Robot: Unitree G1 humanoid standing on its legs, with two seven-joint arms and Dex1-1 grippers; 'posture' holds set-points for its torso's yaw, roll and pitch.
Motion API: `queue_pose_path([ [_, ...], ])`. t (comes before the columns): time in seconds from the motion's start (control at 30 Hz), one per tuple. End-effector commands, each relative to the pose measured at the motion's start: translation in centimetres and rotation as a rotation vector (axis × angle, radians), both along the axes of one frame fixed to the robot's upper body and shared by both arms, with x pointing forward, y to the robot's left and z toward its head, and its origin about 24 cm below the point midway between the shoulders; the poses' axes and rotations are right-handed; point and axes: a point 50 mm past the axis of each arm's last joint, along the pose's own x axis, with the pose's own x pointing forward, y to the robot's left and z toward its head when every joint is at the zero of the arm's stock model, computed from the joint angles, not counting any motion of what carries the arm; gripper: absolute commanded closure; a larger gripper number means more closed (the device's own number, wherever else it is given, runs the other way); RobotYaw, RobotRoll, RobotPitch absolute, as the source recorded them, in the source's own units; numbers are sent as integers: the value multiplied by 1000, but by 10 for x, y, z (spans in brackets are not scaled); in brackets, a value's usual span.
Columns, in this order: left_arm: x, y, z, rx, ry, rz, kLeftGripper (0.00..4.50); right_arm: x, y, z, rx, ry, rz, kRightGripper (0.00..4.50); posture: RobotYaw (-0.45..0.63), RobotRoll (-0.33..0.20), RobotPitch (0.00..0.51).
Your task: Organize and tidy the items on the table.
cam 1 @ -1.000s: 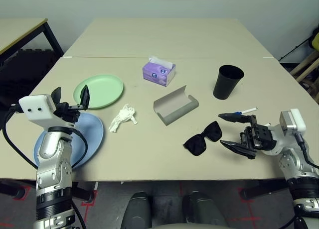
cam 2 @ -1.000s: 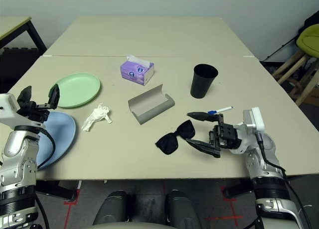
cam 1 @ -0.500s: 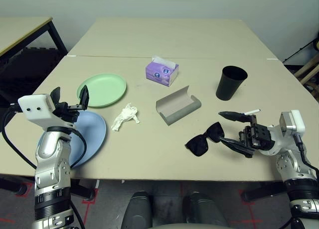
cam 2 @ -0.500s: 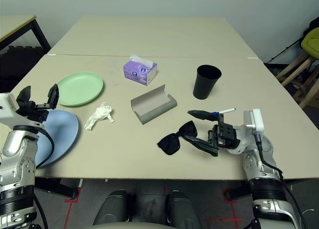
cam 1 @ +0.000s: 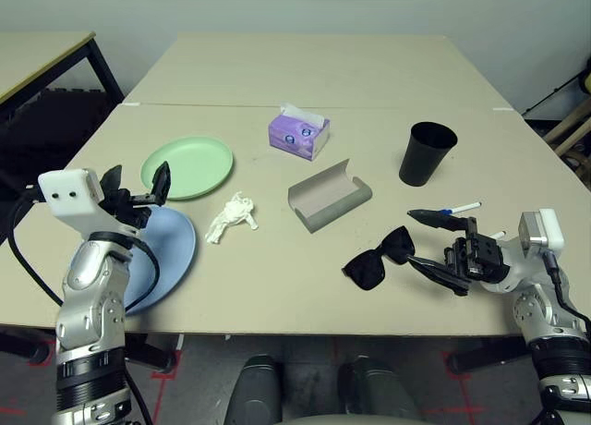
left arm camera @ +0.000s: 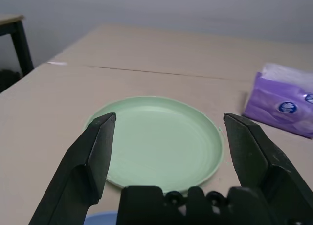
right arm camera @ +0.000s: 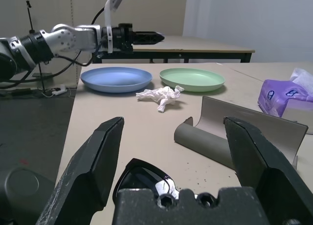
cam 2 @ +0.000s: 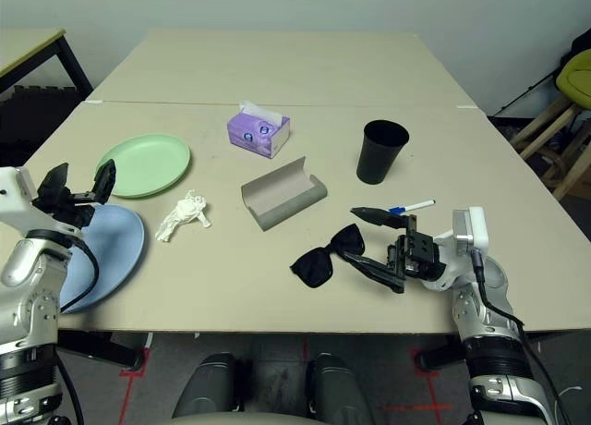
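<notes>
My left gripper is pointing past the light blue plate toward the pale green plate [cam 1: 187, 167], so it should move back and pick up the light blue one [cam 1: 167, 251] for stacking.
My left gripper [cam 1: 138, 177] stands open above the far rim of the light blue plate [cam 1: 157, 254], pointing at the pale green plate [left arm camera: 156, 142] just beyond. A crumpled white tissue [cam 1: 231, 218] lies to the right of the plates. The grey glasses case [cam 1: 328, 196] lies open mid-table, with the purple tissue box [cam 1: 298, 134] behind it. My right gripper [cam 1: 413, 238] is open and empty, its fingertips just right of the black sunglasses [right arm camera: 146, 178]. A white marker [cam 1: 459, 208] lies behind that gripper, and the black cup [cam 1: 425, 152] stands upright farther back.
The table [cam 1: 305, 69] stretches bare beyond the seam. A separate black-legged table [cam 1: 42, 55] stands at the far left. Stool legs [cam 2: 554, 139] show past the right edge. The near table edge runs just under both wrists.
The whole picture has shifted a little, so the camera moved. Both grippers stay open and empty, and the items lie where they were.
</notes>
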Motion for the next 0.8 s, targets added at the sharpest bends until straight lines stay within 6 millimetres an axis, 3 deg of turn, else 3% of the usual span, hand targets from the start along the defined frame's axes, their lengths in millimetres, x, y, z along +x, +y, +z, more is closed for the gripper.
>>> queue_pose_path([
  [0.03,-2,-10,19,21,29,-144,0,0,-5,1,-5,-7,-25,28,159,0,26],
  [0.2,-21,-13,29,149,185,-400,0,0,-7,0,-10,-3,-30,28,163,0,29],
  [0.4,-41,8,22,291,393,-481,0,-1,-9,-1,-18,5,-30,28,165,0,30],
  [0.57,-49,28,12,333,504,-430,0,-1,-9,-1,-22,6,-31,28,165,0,30],
  [0.8,-51,68,1,259,602,-174,0,-2,-10,-3,-30,9,-33,28,166,0,34],
])
